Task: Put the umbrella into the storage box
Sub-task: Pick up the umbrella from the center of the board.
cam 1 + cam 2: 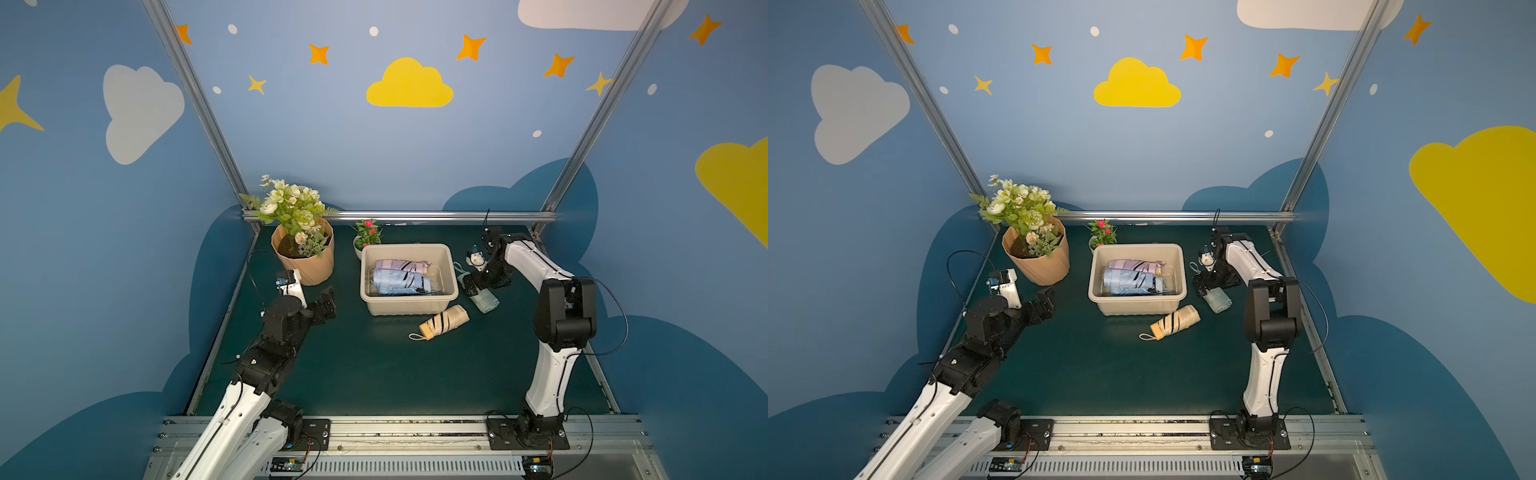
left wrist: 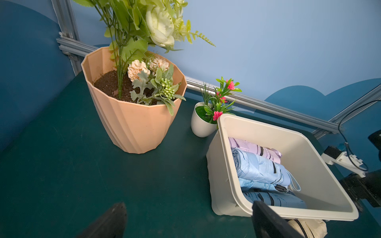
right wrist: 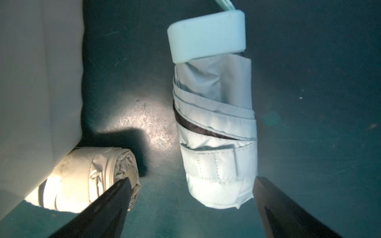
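Observation:
The pale green umbrella's narrow width (image 1: 485, 301) fits the open fingers of the robot's right gripper, clear of the beige umbrella, so the robot should go on lowering until they are on both sides of its wrapped body (image 3: 216, 136).
The beige storage box (image 1: 407, 306) (image 1: 1138, 306) stands mid-table and holds a pink umbrella (image 1: 401, 266) and a light blue umbrella (image 1: 399, 281). A pale green folded umbrella (image 1: 487, 301) (image 3: 216, 123) lies on the mat to the box's right. My right gripper (image 1: 473, 286) (image 3: 191, 180) hangs open just over it, a finger to each side of its end, not touching. A beige umbrella with black stripes (image 1: 446, 321) (image 3: 88, 175) lies against the box's front right corner. My left gripper (image 1: 328, 303) (image 2: 188, 206) stands open and empty to the left of the box.
A ribbed tan flower pot (image 1: 307, 262) with tall artificial flowers stands at the back left. A small white pot with pink flowers (image 1: 365, 239) sits behind the box's back left corner. An aluminium rail (image 1: 415, 216) and blue walls close the back and sides.

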{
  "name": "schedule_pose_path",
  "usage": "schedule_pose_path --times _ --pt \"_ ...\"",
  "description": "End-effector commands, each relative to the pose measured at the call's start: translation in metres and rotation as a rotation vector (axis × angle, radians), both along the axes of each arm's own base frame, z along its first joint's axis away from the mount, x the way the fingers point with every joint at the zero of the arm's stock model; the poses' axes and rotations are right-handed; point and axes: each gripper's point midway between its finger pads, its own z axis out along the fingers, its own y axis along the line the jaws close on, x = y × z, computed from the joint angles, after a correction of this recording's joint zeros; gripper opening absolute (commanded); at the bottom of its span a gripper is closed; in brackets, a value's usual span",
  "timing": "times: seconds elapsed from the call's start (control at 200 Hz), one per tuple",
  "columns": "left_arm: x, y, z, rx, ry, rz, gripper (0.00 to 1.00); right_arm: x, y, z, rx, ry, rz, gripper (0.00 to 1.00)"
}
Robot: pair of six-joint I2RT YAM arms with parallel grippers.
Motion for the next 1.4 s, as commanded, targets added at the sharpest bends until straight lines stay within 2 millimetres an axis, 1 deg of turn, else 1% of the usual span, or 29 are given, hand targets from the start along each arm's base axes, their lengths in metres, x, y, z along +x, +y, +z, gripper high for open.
schedule_pose_path --times 0.0,0.09,0.175,0.325,0.476,0.571,0.631,0.751,0.856,0.976,1.051,1.136,1.297,1.397 --pt "-0.001 0.003 0.009 -0.017 -0.021 0.016 1.0 0.001 -0.008 -0.003 -0.052 0.025 0.01 0.98" --pt "0.0 0.003 0.008 -0.021 -0.017 0.018 1.0 0.002 -0.013 -0.011 -0.104 0.03 0.021 0.98" --pt "0.0 0.002 0.007 -0.024 -0.015 0.019 1.0 0.004 -0.014 -0.016 -0.132 0.024 0.034 0.98" --pt "0.002 0.002 0.006 -0.028 -0.01 0.02 1.0 0.006 -0.002 -0.028 -0.124 0.044 0.061 0.98" --pt "0.003 0.001 0.008 -0.025 -0.009 0.015 1.0 0.009 0.0 -0.038 -0.144 0.058 0.078 0.97" --pt "0.003 0.001 0.009 -0.019 -0.01 0.014 1.0 0.011 0.001 -0.041 -0.142 0.057 0.08 0.92" --pt "0.004 0.001 0.011 -0.018 -0.013 0.016 1.0 0.01 0.001 -0.044 -0.136 0.065 0.085 0.86" --pt "0.004 0.001 0.012 -0.016 -0.016 0.015 1.0 0.008 -0.001 -0.048 -0.148 0.075 0.09 0.78" --pt "0.004 0.0 0.014 -0.019 -0.019 0.011 1.0 0.006 -0.003 -0.046 -0.152 0.074 0.085 0.7" --pt "0.003 -0.001 0.017 -0.016 -0.022 0.002 1.0 0.006 -0.002 -0.031 -0.142 0.039 0.079 0.63" --pt "0.002 -0.001 0.018 -0.017 -0.023 -0.001 1.0 0.004 0.0 -0.016 -0.106 0.009 0.067 0.6" --pt "0.001 -0.001 0.016 -0.025 -0.022 0.001 1.0 0.003 -0.003 0.004 -0.048 -0.033 0.025 0.56" --pt "-0.002 0.001 0.012 -0.054 -0.022 0.015 1.0 -0.001 -0.005 0.053 0.048 -0.156 -0.02 0.52" --pt "-0.006 0.003 0.009 -0.059 -0.019 0.019 1.0 -0.003 0.0 0.099 0.101 -0.258 -0.022 0.5"
